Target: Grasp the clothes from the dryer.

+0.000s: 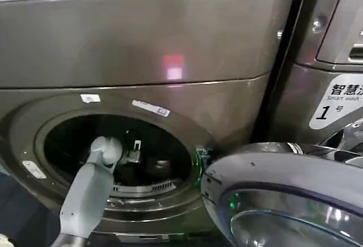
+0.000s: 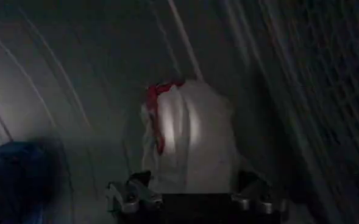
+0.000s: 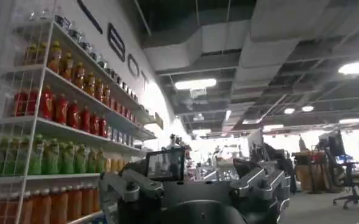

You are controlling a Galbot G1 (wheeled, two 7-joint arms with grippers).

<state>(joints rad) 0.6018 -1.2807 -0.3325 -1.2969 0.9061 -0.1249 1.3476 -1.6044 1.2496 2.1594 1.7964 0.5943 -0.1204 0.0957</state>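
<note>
My gripper will bring up the white piece of clothes [image 2: 191, 134] alone when I lift it, because clear drum side [image 2: 97, 161] separates it from the dark blue cloth.
The grey dryer [image 1: 142, 43] stands with its round door [image 1: 283, 173] swung open to the right. My left arm [image 1: 91, 190] reaches through the opening, and the left gripper [image 1: 132, 152] is inside the dark drum. In the left wrist view a white piece of clothes with a red edge [image 2: 191, 134] lies heaped on the drum wall. The left gripper [image 2: 194, 182] is open, its two fingers wide apart on either side of the near end of that heap. The right gripper [image 3: 194, 179] is open, holds nothing, and points out into the room.
A dark blue cloth [image 2: 14, 176] lies in the drum beside the white piece. A second machine [image 1: 334, 60] marked 1 stands right of the dryer. The open door takes up the space at lower right. Shelves of bottles [image 3: 51, 122] show in the right wrist view.
</note>
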